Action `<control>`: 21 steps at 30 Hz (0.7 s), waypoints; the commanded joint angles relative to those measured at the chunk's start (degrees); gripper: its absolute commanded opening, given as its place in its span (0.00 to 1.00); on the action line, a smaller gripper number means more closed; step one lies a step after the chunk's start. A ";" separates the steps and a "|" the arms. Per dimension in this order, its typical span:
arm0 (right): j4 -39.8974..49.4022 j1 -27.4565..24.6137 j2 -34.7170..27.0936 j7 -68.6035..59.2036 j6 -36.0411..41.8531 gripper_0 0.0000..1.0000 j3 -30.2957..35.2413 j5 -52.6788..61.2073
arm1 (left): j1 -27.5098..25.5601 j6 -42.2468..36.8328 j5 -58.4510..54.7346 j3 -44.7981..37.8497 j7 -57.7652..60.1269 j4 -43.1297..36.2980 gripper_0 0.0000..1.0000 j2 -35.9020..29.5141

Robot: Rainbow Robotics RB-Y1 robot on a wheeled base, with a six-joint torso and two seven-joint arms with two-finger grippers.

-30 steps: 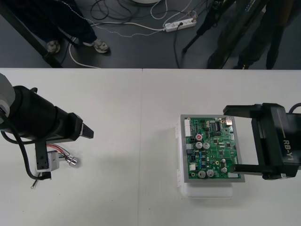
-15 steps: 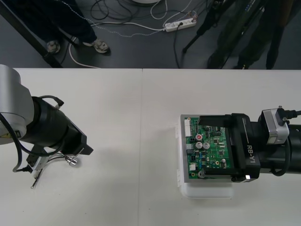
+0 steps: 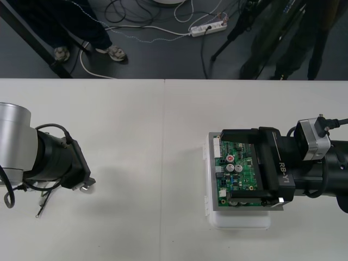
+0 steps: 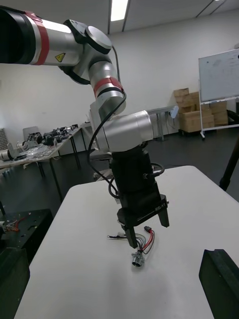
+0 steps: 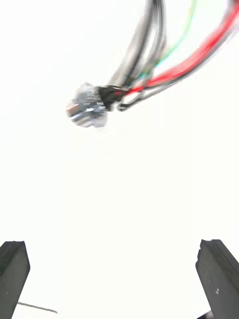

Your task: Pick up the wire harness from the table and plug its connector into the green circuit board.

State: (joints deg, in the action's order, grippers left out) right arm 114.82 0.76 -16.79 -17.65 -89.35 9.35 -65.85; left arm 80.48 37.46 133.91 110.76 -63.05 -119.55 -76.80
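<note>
My gripper will lift the wire harness [image 5: 118, 96], and it will stay splayed and arched, because the wires spread out of the round metal socket in smooth separate curves [image 5: 185, 65].
The wire harness lies on the table at the left, with red, green and black wires [image 5: 164, 65] running to a round metal socket [image 5: 87, 110]. My left gripper [image 3: 76, 174] points straight down over it and hides most of it; a bit of the socket [image 3: 83, 188] peeks out. From the right wrist view, the left gripper [image 4: 147, 230] hovers just above the wires [image 4: 147, 240] and socket [image 4: 137, 260]. Its fingers [image 5: 216, 274] stand far apart, open, with nothing between them. My right gripper [image 3: 234, 163] is open, and its fingers straddle the green circuit board [image 3: 239, 168].
The board sits on a white base [image 3: 239, 220] at the right of the table. A thin loose wire end [image 3: 42, 204] lies below the left arm. Bare tabletop separates the two arms. Cables and a power strip lie on the dark floor beyond the far edge.
The left gripper has turned to point down and now covers the harness. The right gripper has slid left until it stands over the board.
</note>
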 commanded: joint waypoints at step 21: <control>1.81 2.84 -1.14 -2.39 0.94 1.00 -1.44 1.16 | 3.28 -8.10 15.06 11.58 -13.33 6.61 0.99 7.98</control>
State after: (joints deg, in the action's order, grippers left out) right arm 114.79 2.27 -16.80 -17.77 -88.99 8.98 -65.75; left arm 81.24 31.59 149.12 120.14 -64.52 -113.91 -70.04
